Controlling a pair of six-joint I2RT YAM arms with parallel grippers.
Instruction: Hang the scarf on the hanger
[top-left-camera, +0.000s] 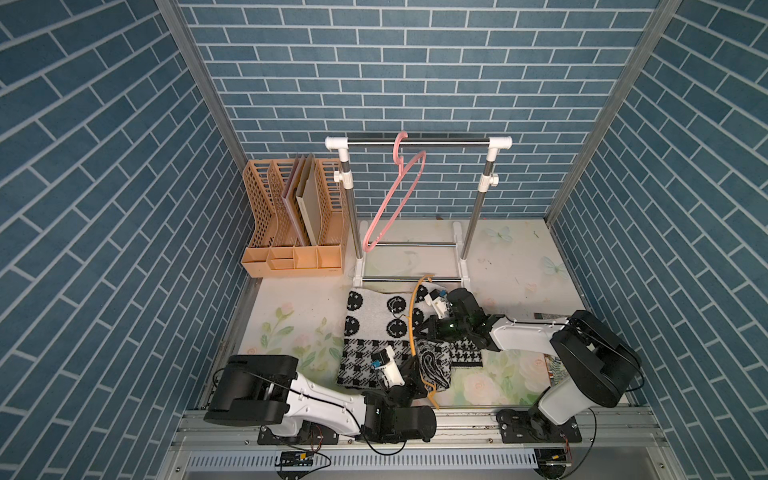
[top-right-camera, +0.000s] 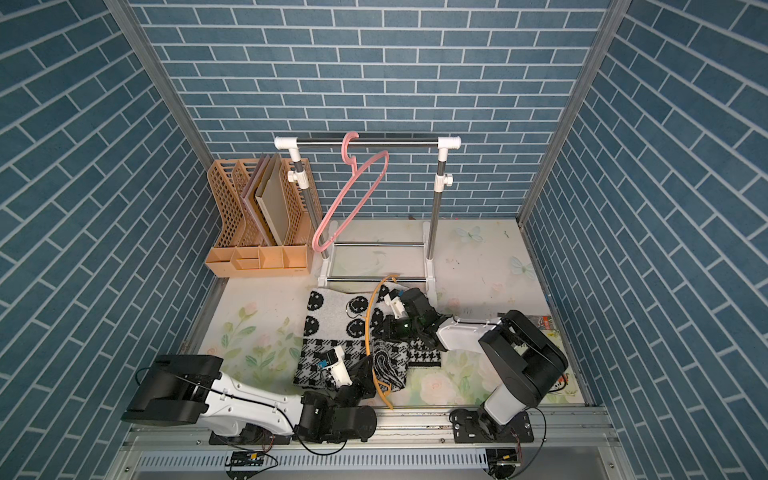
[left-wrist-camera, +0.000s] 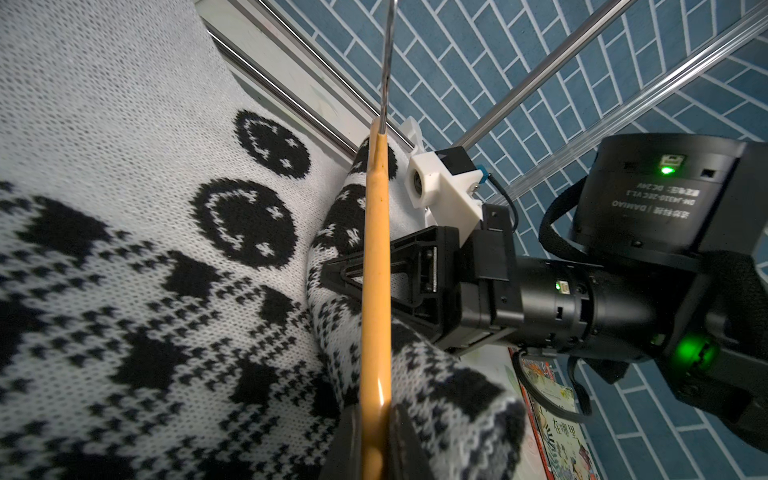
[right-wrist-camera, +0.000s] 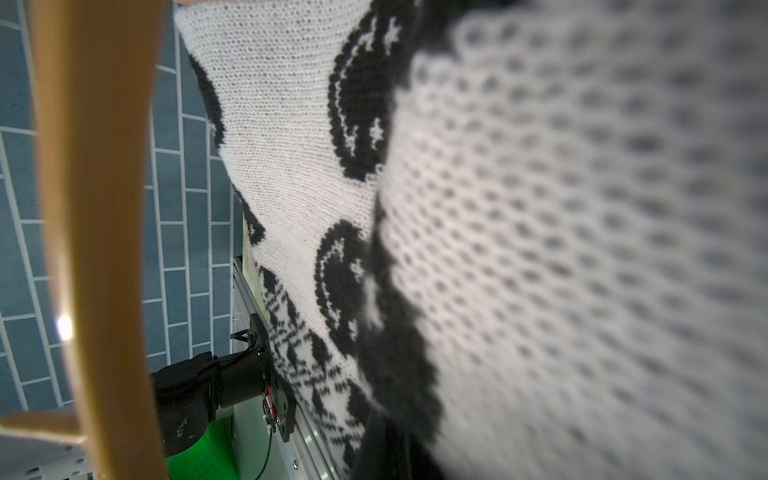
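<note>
I should go on pushing the scarf's folded end (left-wrist-camera: 339, 230) with my right gripper until it lies past the yellow hanger's bar (left-wrist-camera: 377, 240), which stands clear above it, before I let go.
The black-and-white knit scarf (top-left-camera: 370, 328) (top-right-camera: 332, 328) lies spread on the table in front of the rack, with one end bunched up in a fold. A yellow hanger (top-left-camera: 411, 320) (top-right-camera: 367, 328) stands on edge over the scarf. My left gripper (top-left-camera: 417, 371) (left-wrist-camera: 376, 449) is shut on the hanger's bar (left-wrist-camera: 376, 270) near its lower end. My right gripper (top-left-camera: 424, 332) (left-wrist-camera: 332, 270) reaches in from the right, under the bar, and is shut on the scarf's folded end. In the right wrist view the scarf (right-wrist-camera: 291, 166) fills most of the frame beside the hanger (right-wrist-camera: 95, 208).
A white-and-steel clothes rack (top-left-camera: 417, 141) stands at the back with a pink hanger (top-left-camera: 399, 195) on its rail. A beige file organizer (top-left-camera: 291, 216) with boards sits at the back left. A book (top-left-camera: 552, 365) lies under the right arm.
</note>
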